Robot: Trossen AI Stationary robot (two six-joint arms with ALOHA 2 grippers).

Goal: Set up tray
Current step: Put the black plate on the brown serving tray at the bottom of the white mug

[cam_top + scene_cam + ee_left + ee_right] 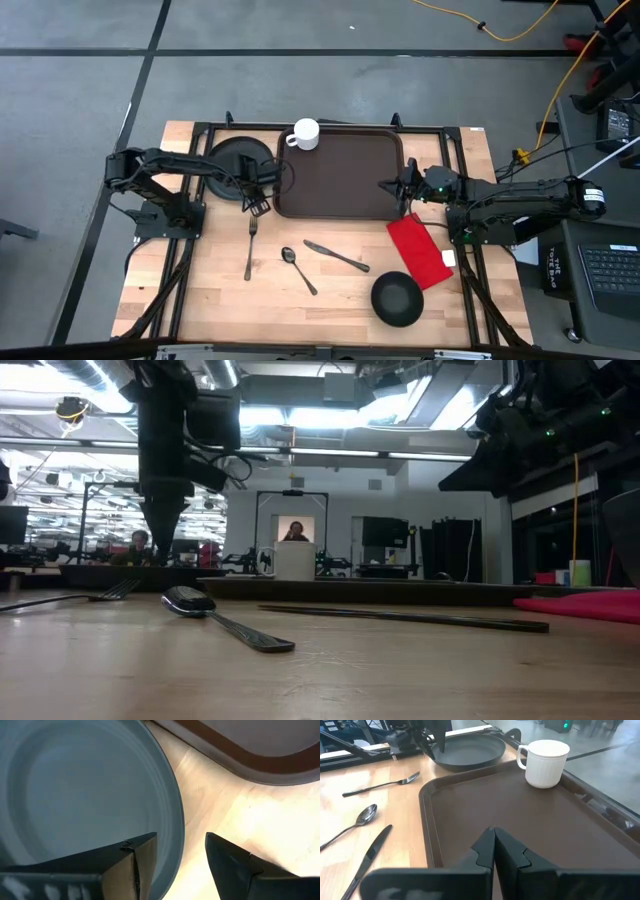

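The left gripper's open fingers are on both sides of the black plate's rim (179, 851) with clear wood (200, 817) beside it, so the robot should keep moving them down until they are past that rim, then close them.
The dark brown tray (340, 172) lies at the table's far middle, with a white mug (303, 133) standing in its far left corner (545, 762). A round black plate (236, 160) sits on the table just left of the tray. My left gripper (182, 857) is open and points down at the plate's right rim (176, 835), with one finger over the plate's inside and one over the wood outside. My right gripper (494, 845) is shut and sits well above the tray's floor (485, 805) near its right rim (400, 185). My right gripper reaches level from the table's right with its shut fingertips (487, 842) over the tray's floor. They do not touch it. My left gripper's fingers (142, 852) stand on either side of the plate's rim, and no touch shows.
On the near half of the table lie a fork (250, 245), a spoon (298, 268), a knife (337, 256), a red napkin (420, 250) and a black bowl (397, 298). Bare wood shows at the near left. A person (295, 532) is in the room beyond.
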